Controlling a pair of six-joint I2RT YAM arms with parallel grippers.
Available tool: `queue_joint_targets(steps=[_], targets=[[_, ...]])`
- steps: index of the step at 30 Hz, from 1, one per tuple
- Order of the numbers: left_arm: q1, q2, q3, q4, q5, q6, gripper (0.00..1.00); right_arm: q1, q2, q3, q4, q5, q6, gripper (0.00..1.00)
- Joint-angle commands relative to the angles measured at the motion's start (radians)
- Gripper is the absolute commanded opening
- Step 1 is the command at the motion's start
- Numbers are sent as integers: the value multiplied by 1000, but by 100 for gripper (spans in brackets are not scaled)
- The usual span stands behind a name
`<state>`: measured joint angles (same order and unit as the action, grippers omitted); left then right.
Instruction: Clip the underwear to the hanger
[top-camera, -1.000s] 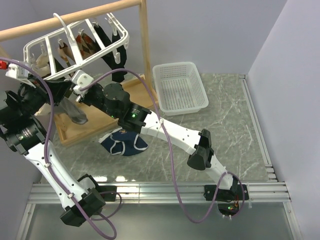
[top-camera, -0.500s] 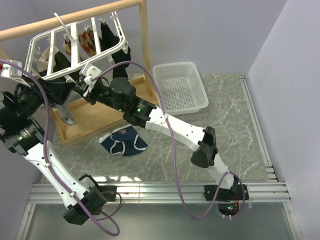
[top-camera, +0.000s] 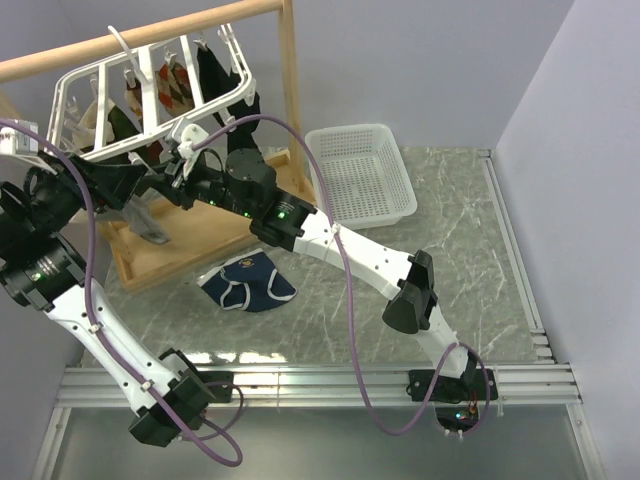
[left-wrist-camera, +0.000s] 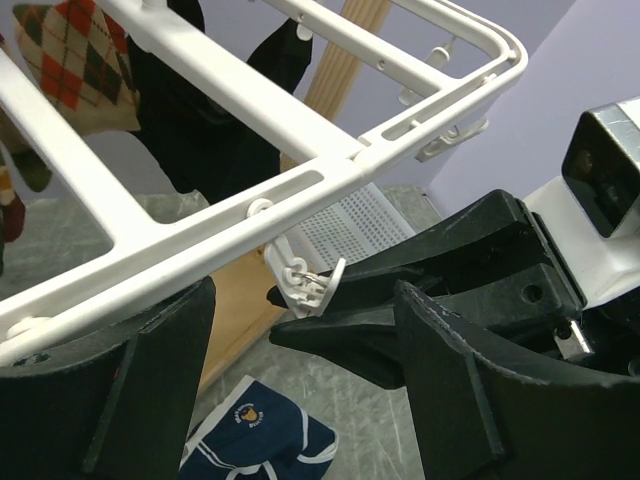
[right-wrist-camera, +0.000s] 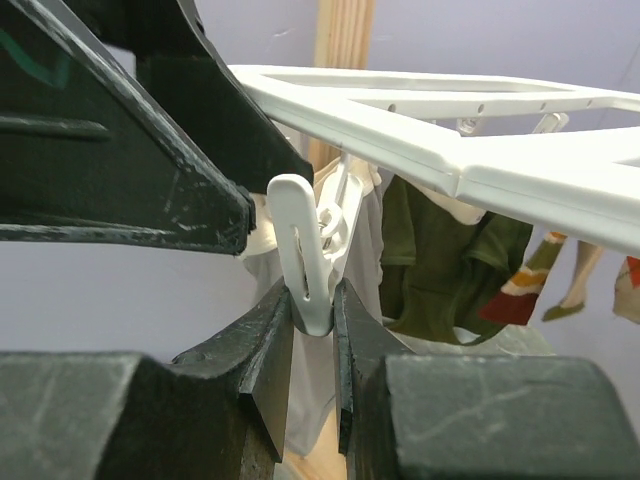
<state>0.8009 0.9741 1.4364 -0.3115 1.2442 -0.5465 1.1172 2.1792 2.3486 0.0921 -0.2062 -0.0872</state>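
My right gripper is holding the clip, and the underwear lies (top-camera: 247, 281) below. My left gripper should take over the clip (left-wrist-camera: 298, 284) to free my right gripper for the underwear.
The underwear (top-camera: 247, 283), navy briefs with white trim, lies flat on the marble table below both arms; it also shows in the left wrist view (left-wrist-camera: 255, 440). The hanger (top-camera: 150, 95), a white grid rack, hangs tilted from the wooden rail. My right gripper (right-wrist-camera: 313, 300) is shut on one dangling white clip (right-wrist-camera: 305, 250) at the hanger's (right-wrist-camera: 480, 160) near edge. My left gripper (left-wrist-camera: 300, 295) stands open, with its fingers (left-wrist-camera: 150, 380) on either side of that clip (left-wrist-camera: 312, 290) and the right gripper's tips, holding nothing. In the top view both grippers meet under the rack, the left gripper (top-camera: 125, 183) facing the right gripper (top-camera: 172, 178).
Black garments (left-wrist-camera: 200, 130), argyle socks (left-wrist-camera: 80, 60) and a green cloth (right-wrist-camera: 440, 250) hang from the rack. A grey cloth (top-camera: 150, 225) dangles over the wooden stand's base (top-camera: 200, 245). The stand's upright post (top-camera: 292, 90) is right of the rack. A white basket (top-camera: 360, 175) sits at the back.
The left gripper has opened wide. The right gripper barely moved and stayed at the rack's edge, shut on a clip. The rack swung and tilted.
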Motion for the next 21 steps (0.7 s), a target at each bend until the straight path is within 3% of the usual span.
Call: queue_joint_targets(steps=[1, 12, 21], targets=[[6, 21, -7, 32, -3, -16, 77, 1, -68, 17, 12, -61, 46, 0], [-5, -12, -142, 376, 3, -239, 74, -5, -68, 9, 12, -124, 86, 0], [-78, 1, -157, 489, -31, -303, 65, -5, -61, 11, 11, -137, 86, 0]])
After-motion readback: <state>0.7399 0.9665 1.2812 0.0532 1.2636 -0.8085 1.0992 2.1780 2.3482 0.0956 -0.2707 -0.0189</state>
